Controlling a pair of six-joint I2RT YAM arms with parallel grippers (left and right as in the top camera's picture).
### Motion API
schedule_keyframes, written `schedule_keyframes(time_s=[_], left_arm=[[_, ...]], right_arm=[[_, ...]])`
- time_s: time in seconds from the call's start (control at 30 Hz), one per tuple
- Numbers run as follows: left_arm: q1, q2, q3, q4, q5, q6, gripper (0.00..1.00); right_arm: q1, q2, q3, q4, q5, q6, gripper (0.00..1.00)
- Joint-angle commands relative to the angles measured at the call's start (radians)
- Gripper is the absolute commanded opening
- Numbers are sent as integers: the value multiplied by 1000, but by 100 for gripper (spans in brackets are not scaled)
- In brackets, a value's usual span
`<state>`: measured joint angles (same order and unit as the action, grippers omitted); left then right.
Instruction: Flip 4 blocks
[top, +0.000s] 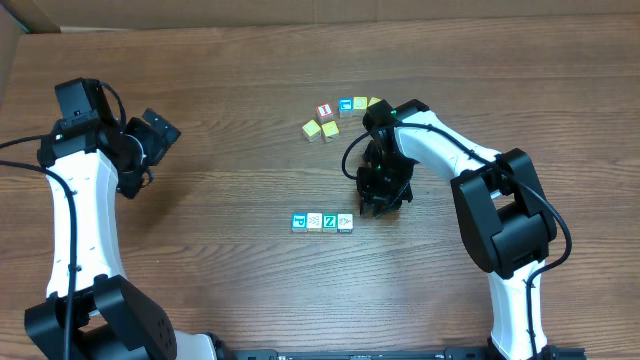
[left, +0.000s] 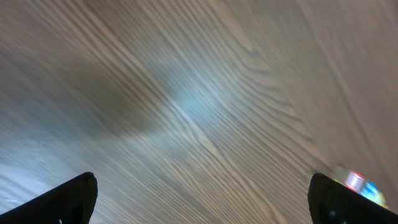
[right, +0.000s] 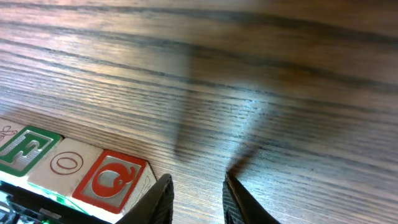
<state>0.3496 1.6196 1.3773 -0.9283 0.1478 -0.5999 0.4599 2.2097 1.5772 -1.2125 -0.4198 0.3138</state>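
The row's teal-blue end (top: 293, 223) is open with my right gripper by the pale end, so next my left gripper closes and steadies the teal-blue block (top: 299, 223) before the flip.
Four small alphabet blocks lie in a row at the table's middle: a teal-blue one (top: 298, 221), a pale patterned one (top: 314, 221), a teal one with a white Z (top: 329, 221) and a pale one (top: 345, 221). My right gripper (top: 377, 205) is low over the table just right of that last block. In the right wrist view its fingers (right: 198, 178) stand slightly apart with only bare wood between them, and a red-faced block (right: 107, 182), a cream face (right: 65, 163) and a green F face (right: 25, 148) lie to their left. My left gripper (top: 152, 135) (left: 202, 199) hangs wide open at the far left, holding nothing.
A loose cluster sits behind the right arm: a red cube (top: 324, 110), a blue cube (top: 346, 104) and yellow cubes (top: 361, 103) (top: 312, 128) (top: 331, 129). A blurred coloured object (left: 359, 184) shows at the right edge of the left wrist view.
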Motion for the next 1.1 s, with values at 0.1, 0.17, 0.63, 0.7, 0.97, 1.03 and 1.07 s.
schedule_keyframes(time_s=[0.1,0.17,0.63,0.7,0.97,1.03,1.07], left_arm=[[-42,-5,-3,-111,261,13,100],[-93,-5,-14,-139,246,54,100],[-521,-5,-19,-180,-173,83,95],[-541,-5,-19,-184,-186,84,68],[-551,-4,-39,-293,-338,81,4],[-551,-4,-67,-294,-329,80,4],[-552,-4,-85,-290,-327,80,4]], right_arm=[[-2,-20,-5,22,8,0,24],[-5,-20,-3,26,8,0,21],[-109,-20,18,-52,1,-8,18],[-109,-20,17,-53,2,-8,10],[-106,-20,11,-32,16,-8,4],[-106,-20,11,-15,15,-7,4],[-106,-20,11,-11,15,-7,4]])
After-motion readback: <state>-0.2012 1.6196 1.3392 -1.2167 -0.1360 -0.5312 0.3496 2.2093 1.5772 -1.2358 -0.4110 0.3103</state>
